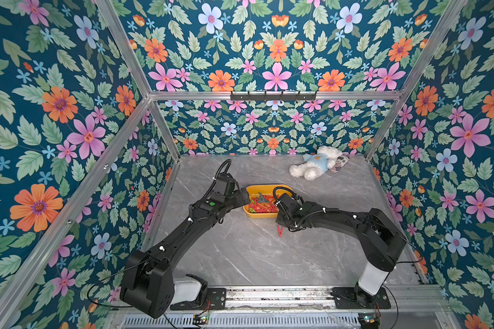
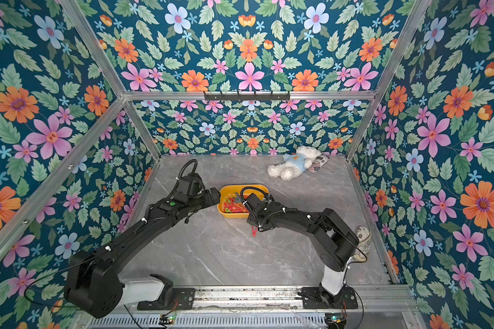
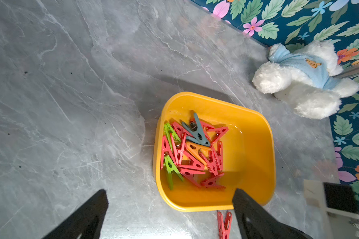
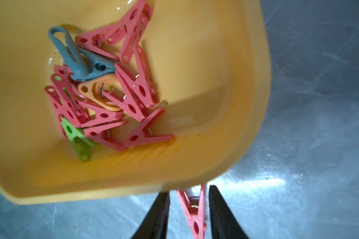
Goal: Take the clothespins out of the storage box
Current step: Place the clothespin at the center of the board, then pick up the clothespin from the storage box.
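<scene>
Both legs are lying uncovered above the pile, so the red clothespin (image 3: 180, 151) next to the orange one will come out alone when I lift it.
The yellow storage box (image 1: 261, 215) (image 2: 234, 215) sits mid-table. Inside it is a pile of clothespins (image 1: 261, 205) (image 3: 193, 153) (image 4: 112, 99), mostly red, with green, orange and grey-blue ones. One red clothespin (image 1: 280, 230) (image 2: 253, 230) (image 3: 224, 225) lies on the table just outside the box's near rim (image 4: 257, 103). My right gripper (image 4: 188, 190) stands open over this red clothespin (image 4: 193, 211), a gap showing on each side of it. My left gripper (image 3: 170, 191) (image 1: 243, 196) is wide open at the box's left end and holds nothing.
A white plush bear (image 1: 314, 165) (image 3: 298, 82) in a blue shirt lies at the back right, with a striped cloth item (image 1: 338, 165) beside it. Another patterned cloth item (image 2: 362, 242) lies by the right wall. Floral walls enclose the grey marble table (image 1: 240, 250).
</scene>
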`<state>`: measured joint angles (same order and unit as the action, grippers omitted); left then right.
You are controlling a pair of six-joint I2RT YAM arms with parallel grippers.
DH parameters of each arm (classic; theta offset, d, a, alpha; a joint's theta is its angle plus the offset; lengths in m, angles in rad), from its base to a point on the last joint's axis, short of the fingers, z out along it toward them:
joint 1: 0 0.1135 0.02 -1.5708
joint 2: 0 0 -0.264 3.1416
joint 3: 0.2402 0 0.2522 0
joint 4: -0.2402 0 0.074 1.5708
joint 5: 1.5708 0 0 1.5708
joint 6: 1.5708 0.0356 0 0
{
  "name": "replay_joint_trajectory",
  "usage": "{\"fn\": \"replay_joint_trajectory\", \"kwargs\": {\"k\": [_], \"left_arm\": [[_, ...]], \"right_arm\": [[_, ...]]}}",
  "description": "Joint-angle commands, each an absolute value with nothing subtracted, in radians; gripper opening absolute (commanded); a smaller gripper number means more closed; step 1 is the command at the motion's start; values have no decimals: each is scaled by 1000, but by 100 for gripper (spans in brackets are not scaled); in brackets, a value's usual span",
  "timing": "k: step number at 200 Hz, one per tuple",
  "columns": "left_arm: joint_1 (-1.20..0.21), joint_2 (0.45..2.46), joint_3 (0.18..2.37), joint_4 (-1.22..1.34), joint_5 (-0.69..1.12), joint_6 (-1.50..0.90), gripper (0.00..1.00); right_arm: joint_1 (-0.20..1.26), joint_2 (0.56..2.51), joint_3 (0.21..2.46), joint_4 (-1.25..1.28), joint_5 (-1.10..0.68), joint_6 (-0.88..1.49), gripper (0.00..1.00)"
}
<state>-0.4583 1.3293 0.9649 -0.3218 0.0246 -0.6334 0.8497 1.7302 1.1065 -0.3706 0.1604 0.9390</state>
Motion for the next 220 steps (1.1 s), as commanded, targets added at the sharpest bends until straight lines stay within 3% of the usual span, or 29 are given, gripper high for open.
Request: {"fn": "replay_joint_trajectory", "kwargs": {"k": [1,39,54,81,100,139,220], "left_arm": [[-469,1357,988,-311,31,-650,93],[-513,1448,1047,-309,12,-661,84],[-536,1487,1069,-302,3,-658,78],[-556,1565,1111,-299,0,-646,62],[-560,1615,1128,-288,-11,-625,52],[-560,1713,1168,-268,-18,-585,38],[-558,1876,1243,-263,-32,-534,31]], "right_arm": [[851,1667,1086,-339,202,909,44],[848,1546,1058,-287,243,855,66],[842,1526,1048,-266,238,839,68],[834,1488,1024,-234,232,819,81],[830,1453,1001,-214,245,812,99],[816,1380,957,-171,253,799,99],[805,1359,946,-163,261,804,99]]}}
